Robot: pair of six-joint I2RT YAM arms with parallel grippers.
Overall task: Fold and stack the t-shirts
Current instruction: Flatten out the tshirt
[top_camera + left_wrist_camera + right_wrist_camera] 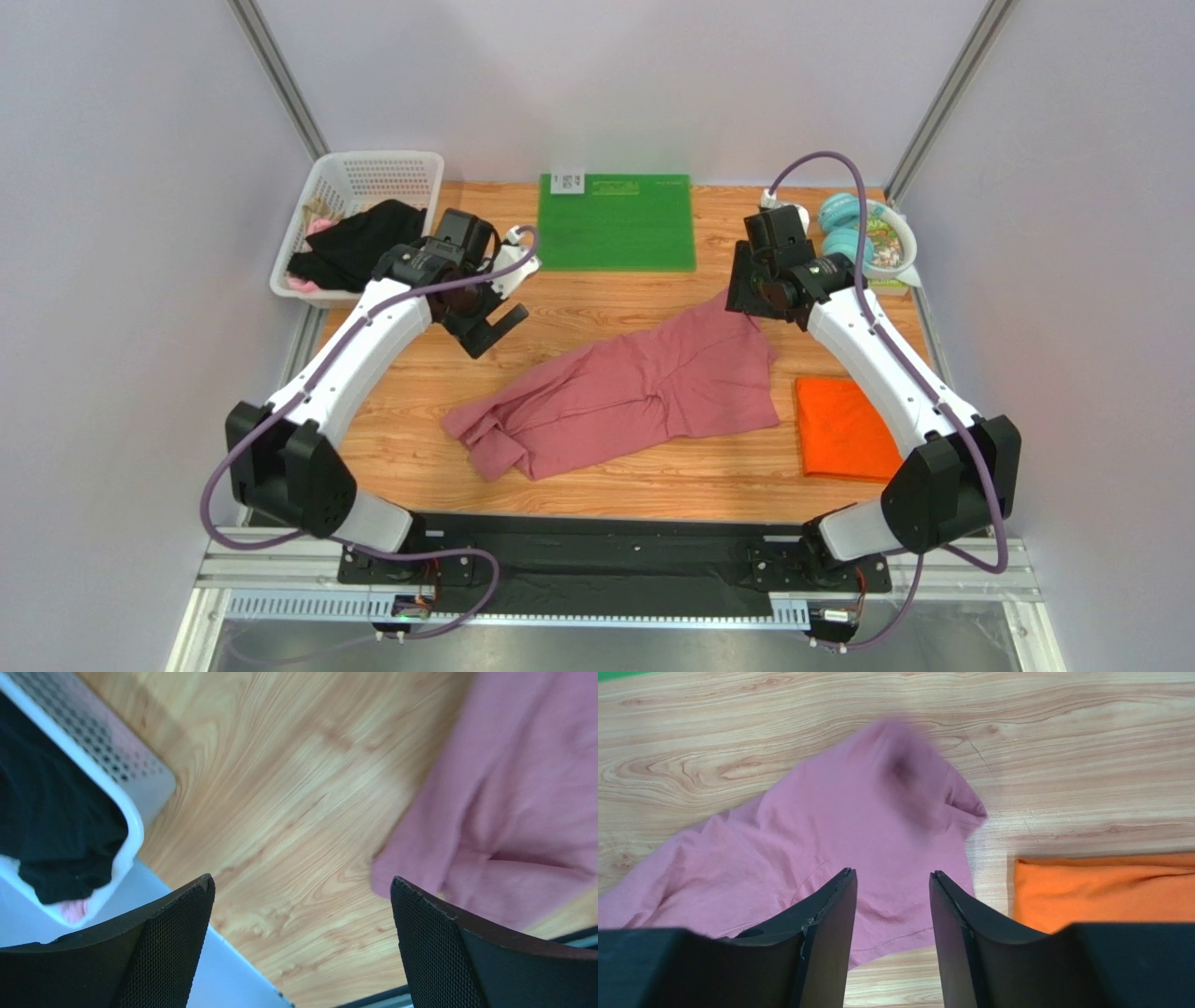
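Note:
My left gripper is up while the pink t-shirt's end (pixel 494 443) farthest from the orange t-shirt lies bunched in folds. Next, the gripper comes down on that end and pinches its gathered edge (pixel 474 436) before folding.
A dusty rose-pink t-shirt (pixel 624 395) (pixel 808 847) (pixel 519 798) lies crumpled across the middle of the wooden table, one corner blurred in the right wrist view. A folded orange t-shirt (pixel 842 427) (pixel 1102 889) rests to its right. My left gripper (pixel 484 325) (pixel 302 882) hangs open above bare wood, up and left of the pink shirt, nothing between its fingers. My right gripper (pixel 741 297) (pixel 892 875) is open above the pink shirt's upper right corner, its jaws empty.
A white basket (pixel 421 171) (pixel 140 777) with dark clothing (pixel 358 241) stands at the back left. A green mat (pixel 617 221) lies at the back centre. A teal-and-white object (pixel 877 238) sits at the back right. The table's left edge (pixel 238 973) runs well to the left of the left gripper.

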